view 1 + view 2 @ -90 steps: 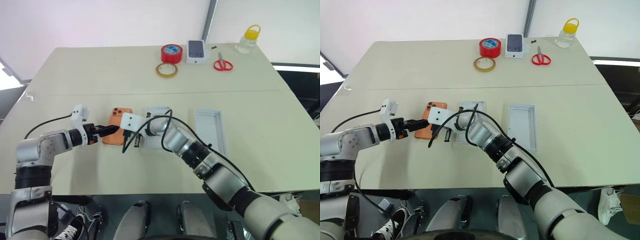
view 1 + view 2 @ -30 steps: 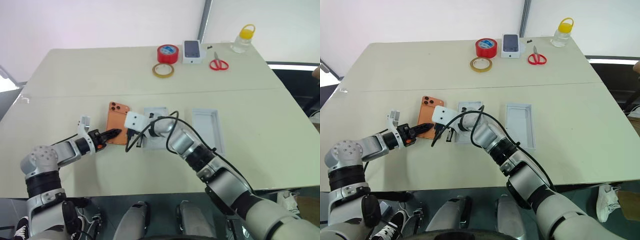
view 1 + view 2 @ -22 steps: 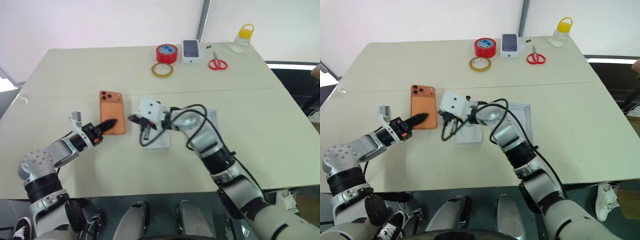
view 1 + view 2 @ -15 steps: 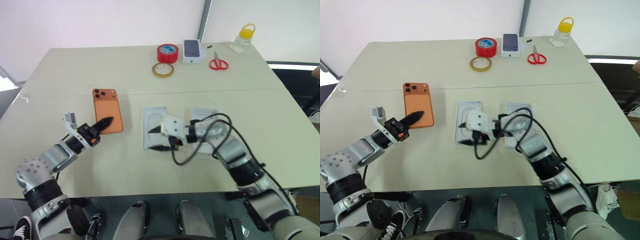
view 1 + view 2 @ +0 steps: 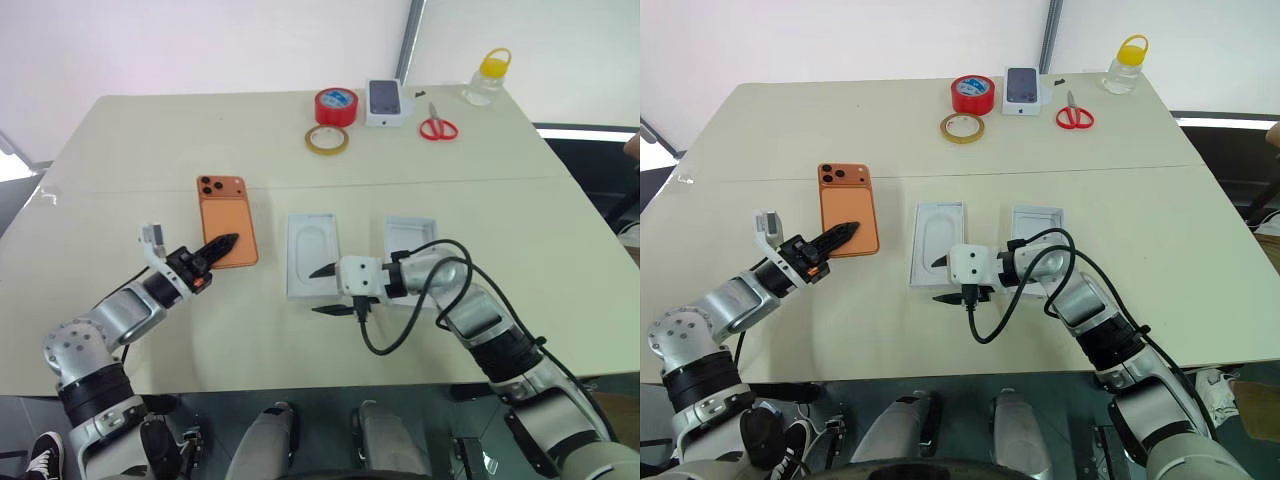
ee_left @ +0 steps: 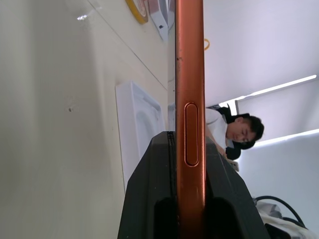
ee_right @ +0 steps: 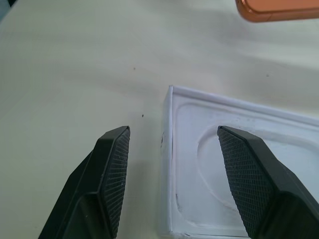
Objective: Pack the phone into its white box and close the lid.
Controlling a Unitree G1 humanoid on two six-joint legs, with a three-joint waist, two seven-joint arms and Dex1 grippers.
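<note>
The recessed part's low rim point(image 5: 312, 256) matches the orange phone's outline point(image 5: 228, 218), so the orange phone will nest inside it, lenses up, when I lower it.
The orange phone point(image 5: 226, 218) hangs level a little above the table at the left, lenses at its far end. My left gripper point(image 5: 225, 241) is shut on its left edge; the left wrist view shows the phone's point(image 6: 190, 74) side clamped between the black fingers. Two shallow white box parts lie side by side in the middle. One has a rounded recess point(image 5: 313, 240); the other is plain point(image 5: 410, 235), partly behind my right arm. Which is the white box and which the lid, I cannot tell. My right gripper point(image 5: 314, 291) stands open at the recessed part's near end, holding nothing.
Along the far edge stand a red tape roll point(image 5: 337, 105), a yellowish tape ring point(image 5: 328, 139), a small box printed with a dark phone point(image 5: 388, 101), red scissors point(image 5: 438, 127) and a yellow-capped bottle point(image 5: 482, 78). A person point(image 6: 234, 132) is beyond the table.
My right gripper has opened and swung right, away from the phone to the recessed part's near end. The left gripper keeps the phone and has raised it a little.
</note>
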